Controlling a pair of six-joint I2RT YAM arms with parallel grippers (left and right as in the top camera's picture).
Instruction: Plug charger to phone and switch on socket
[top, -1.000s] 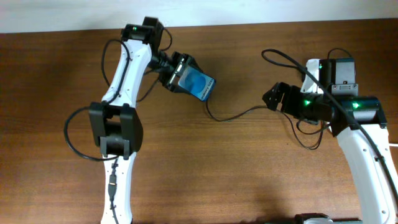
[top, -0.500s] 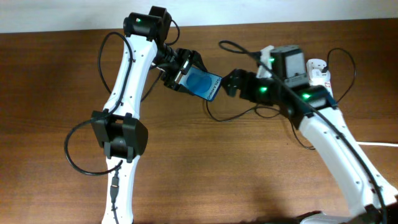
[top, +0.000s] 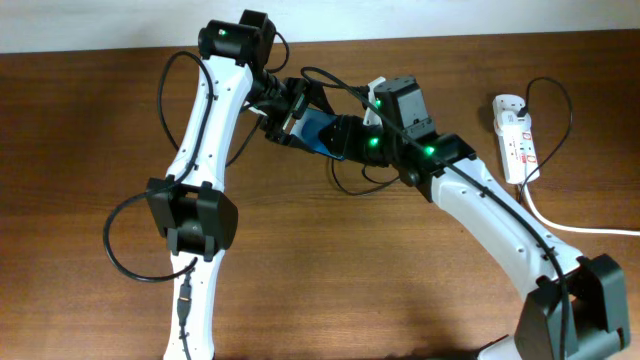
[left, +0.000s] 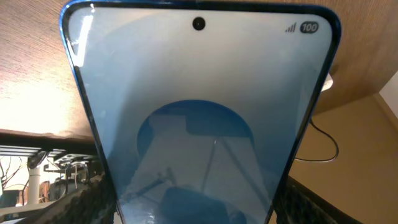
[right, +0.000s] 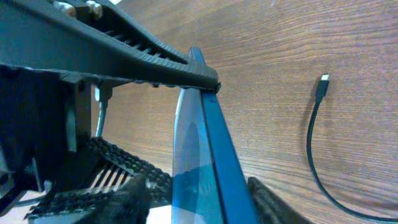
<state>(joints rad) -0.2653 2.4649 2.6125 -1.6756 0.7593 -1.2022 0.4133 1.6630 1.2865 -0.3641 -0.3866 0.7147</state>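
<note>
My left gripper is holding the phone (left: 194, 205) across its width, with the screen facing its wrist, so my right gripper should take the phone (top: 318, 132) before my left gripper takes hold of it again by the phone's thin side.
The phone (top: 325, 133), blue-screened, is held tilted above the table by my left gripper (top: 303, 124), which is shut on its two long edges. In the left wrist view the phone (left: 199, 93) fills the frame and the left gripper (left: 199, 208) clamps its lower end. My right gripper (top: 346, 139) straddles the phone's free end. Seen from the right wrist, the phone (right: 205, 143) is edge-on between the right gripper's (right: 199, 202) half-narrowed jaws, with a gap on the screen side. The charger (right: 313, 155) lies on the wood with its tip (right: 323, 81) free. The socket (top: 515, 138) lies far right.
The charger's black cable (top: 350, 188) loops on the table under the phone. A thick white cord (top: 560, 225) runs from the socket toward the right edge. Both arms' black wires hang around the phone area. A pale wall borders the table's far edge.
My right arm has swung left from near the socket to the phone's free end, and its jaws have narrowed around it. The left gripper still holds the phone, shifted slightly right.
</note>
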